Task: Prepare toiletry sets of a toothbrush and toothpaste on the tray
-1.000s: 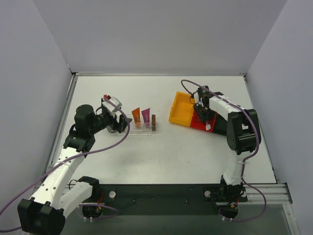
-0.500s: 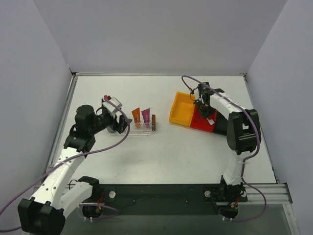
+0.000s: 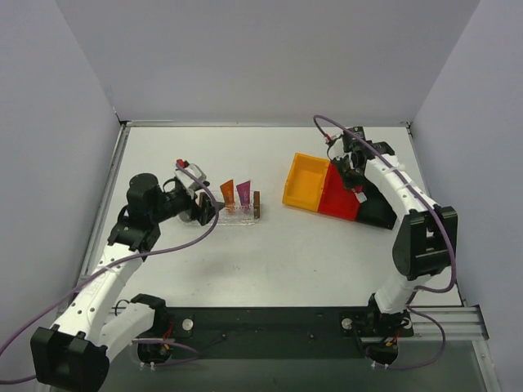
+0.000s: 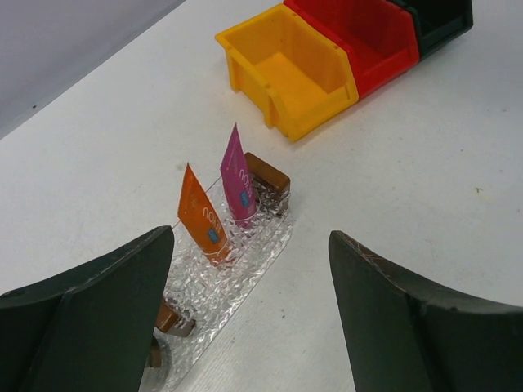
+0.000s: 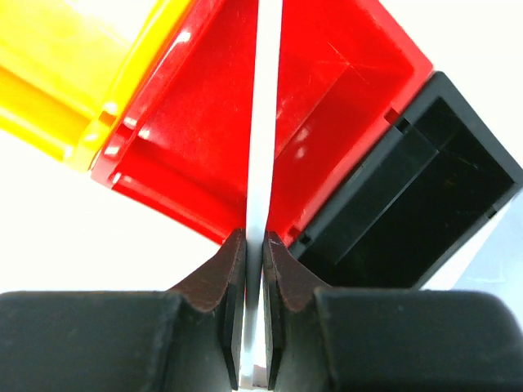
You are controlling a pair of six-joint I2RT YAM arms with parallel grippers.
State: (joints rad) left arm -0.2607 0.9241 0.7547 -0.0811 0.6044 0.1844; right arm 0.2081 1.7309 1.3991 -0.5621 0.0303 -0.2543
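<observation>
My open left gripper should keep going toward the handle's free length (image 5: 268, 37) and close there, as the white toothbrush's handle (image 5: 261, 155) sticks out free past my right gripper.
The tray (image 3: 239, 216) lies left of centre, clear plastic with a brown wooden block (image 4: 268, 175) at each end. An orange toothpaste tube (image 3: 227, 194) and a pink one (image 3: 243, 193) stand upright in it, and both show in the left wrist view, orange (image 4: 203, 219) and pink (image 4: 237, 175). My left gripper (image 3: 204, 211) is open and empty at the tray's left end (image 4: 252, 238). My right gripper (image 3: 353, 175) is shut on the white toothbrush (image 5: 264, 122), holding it above the red bin (image 5: 327, 98). The brush handle runs straight out between the pads (image 5: 233, 257).
An orange bin (image 3: 306, 181), a red bin (image 3: 339, 198) and a black bin (image 3: 377, 210) stand side by side at the right. The orange bin (image 4: 286, 69) looks empty in the left wrist view. Grey walls enclose the table on three sides.
My right gripper has risen out of the red bin with the toothbrush. My left gripper has edged slightly closer to the tray.
</observation>
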